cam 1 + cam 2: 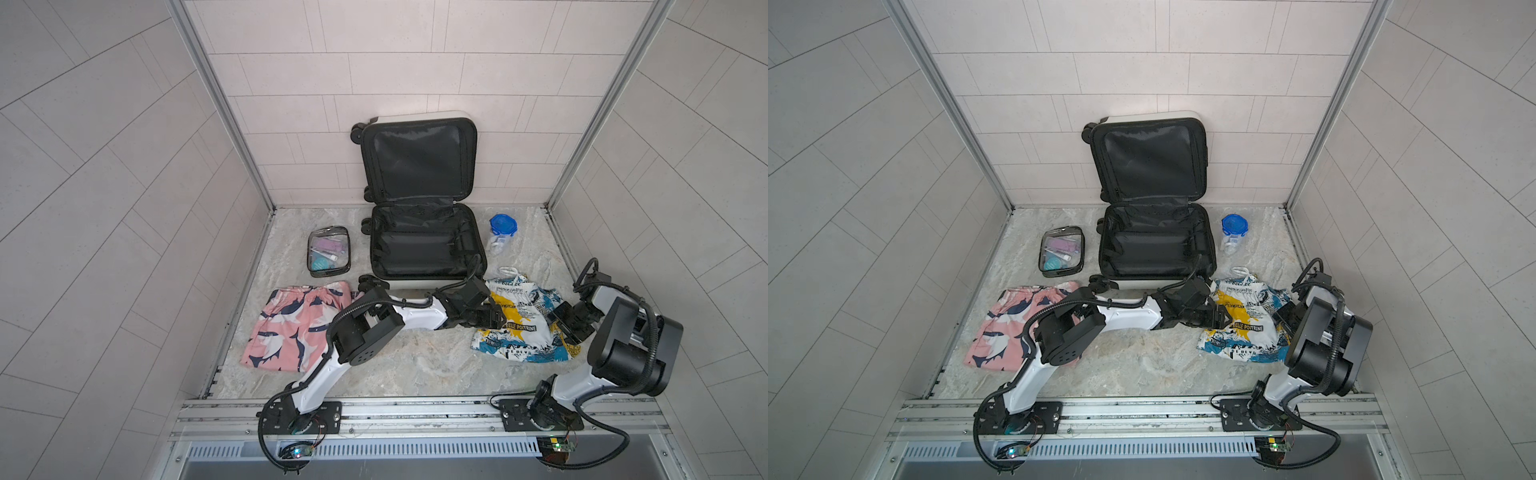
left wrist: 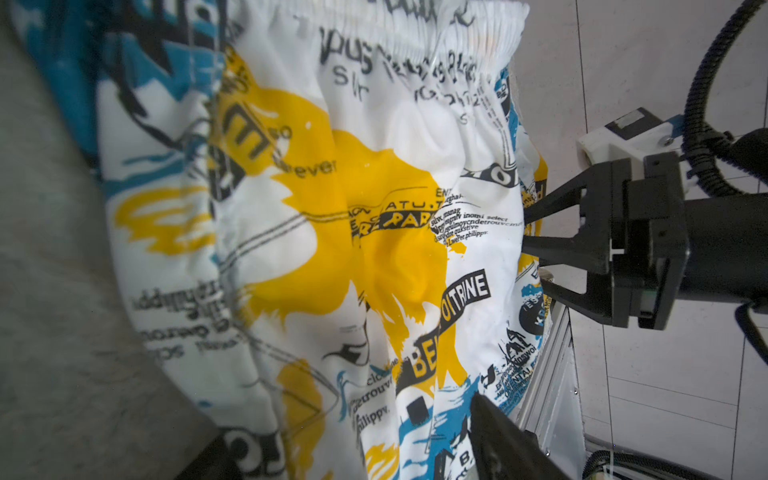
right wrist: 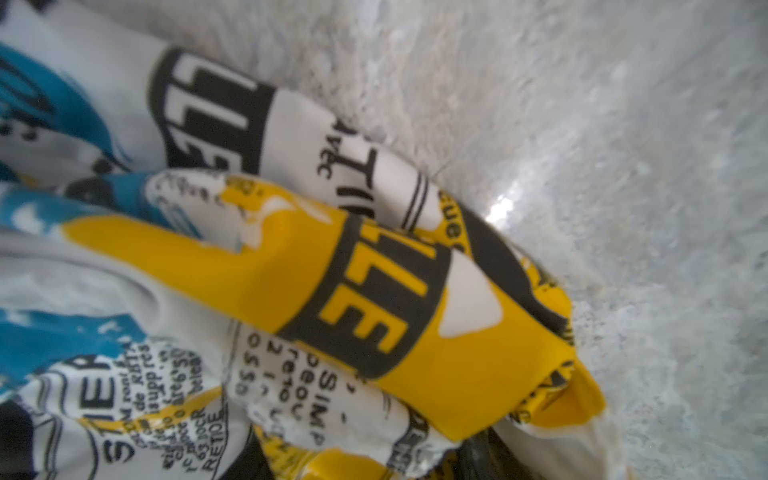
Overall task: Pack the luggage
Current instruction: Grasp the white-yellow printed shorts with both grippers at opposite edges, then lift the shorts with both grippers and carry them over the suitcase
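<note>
My left gripper is to drag the printed shorts (image 1: 524, 324) in front of the luggage, since they lie beyond its side, before my right gripper takes their side edge (image 1: 552, 302) again.
The luggage (image 1: 415, 249) (image 1: 1154, 249) lies open at the back middle, its lid leaning on the rear wall and its black-lined base empty. Front right of it lie white, yellow and blue printed shorts (image 1: 519, 332) (image 1: 1246, 332) (image 2: 374, 208) (image 3: 291, 270). My left gripper (image 1: 496, 318) (image 1: 1223, 318) (image 2: 353, 436) reaches across to their left edge, jaws wide with cloth between them. My right gripper (image 1: 557, 321) (image 1: 1282, 318) (image 2: 528, 230) is at their right edge, jaws narrowed round the hem. In the right wrist view, bunched cloth partly covers both dark fingers at the bottom edge (image 3: 482, 457).
Pink patterned shorts (image 1: 291, 328) lie front left, partly under my left arm. A clear black-trimmed pouch (image 1: 329, 251) sits left of the luggage. A blue-lidded container (image 1: 503, 232) stands to its right. Tiled walls close three sides; a metal rail (image 1: 415, 409) runs along the front.
</note>
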### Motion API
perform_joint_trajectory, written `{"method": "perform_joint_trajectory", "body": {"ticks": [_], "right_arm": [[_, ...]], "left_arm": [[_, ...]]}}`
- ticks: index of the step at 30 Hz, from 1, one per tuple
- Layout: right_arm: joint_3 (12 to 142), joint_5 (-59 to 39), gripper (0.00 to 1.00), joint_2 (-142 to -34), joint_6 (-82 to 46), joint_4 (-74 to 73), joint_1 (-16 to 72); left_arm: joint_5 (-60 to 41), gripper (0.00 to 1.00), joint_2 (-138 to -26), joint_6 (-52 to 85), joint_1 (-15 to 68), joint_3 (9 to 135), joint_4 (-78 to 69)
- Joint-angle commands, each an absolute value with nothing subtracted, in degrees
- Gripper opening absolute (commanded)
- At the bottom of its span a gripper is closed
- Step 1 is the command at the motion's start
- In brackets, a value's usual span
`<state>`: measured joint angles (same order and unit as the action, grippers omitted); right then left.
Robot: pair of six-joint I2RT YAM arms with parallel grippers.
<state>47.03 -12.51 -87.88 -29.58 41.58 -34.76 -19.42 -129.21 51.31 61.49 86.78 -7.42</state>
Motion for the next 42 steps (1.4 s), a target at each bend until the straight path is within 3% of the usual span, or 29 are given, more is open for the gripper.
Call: {"method": "perform_joint_trajectory", "body": {"ticks": [1, 6, 9, 11, 17, 32, 34, 36, 42], "right_arm": [[43.3, -14.4, 0.59, -87.5, -31.0, 42.3, -32.9], [40.9, -14.2, 0.57, -84.4, -32.0, 42.3, -31.2], [40.2, -14.2, 0.58, -82.4, -32.1, 42.9, -30.9], [40.4, -14.3, 0.65, -80.9, -31.5, 44.0, -30.6], [41.6, -17.2, 0.84, -75.0, -28.8, 47.5, -29.5], [46.6, -19.5, 0.89, -65.9, -30.3, 50.9, -7.7], [46.0, -19.5, 0.89, -65.2, -30.2, 51.3, -6.9], [45.2, -20.0, 0.99, -64.8, -29.7, 51.3, -6.8], [42.5, -21.6, 0.99, -65.7, -29.6, 51.4, -6.1]], "left_arm": [[-20.1, 0.72, -134.1, 51.1, 62.9, 86.4, -0.3], [-20.7, 0.56, -135.2, 51.3, 63.3, 87.4, -0.5], [-21.3, 0.34, -134.9, 51.0, 63.2, 87.3, -0.5], [-21.1, 0.22, -133.6, 50.2, 63.1, 86.8, 0.3], [-18.6, 0.00, -127.4, 45.7, 62.7, 84.1, 8.9], [-8.7, 0.00, -107.1, 48.5, 60.1, 57.0, 15.1], [-7.3, 0.00, -103.9, 49.4, 59.4, 53.6, 15.4], [-6.2, 0.00, -101.0, 50.0, 58.9, 51.2, 16.3], [-3.9, 0.00, -94.4, 51.6, 57.7, 45.2, 18.0]]}}
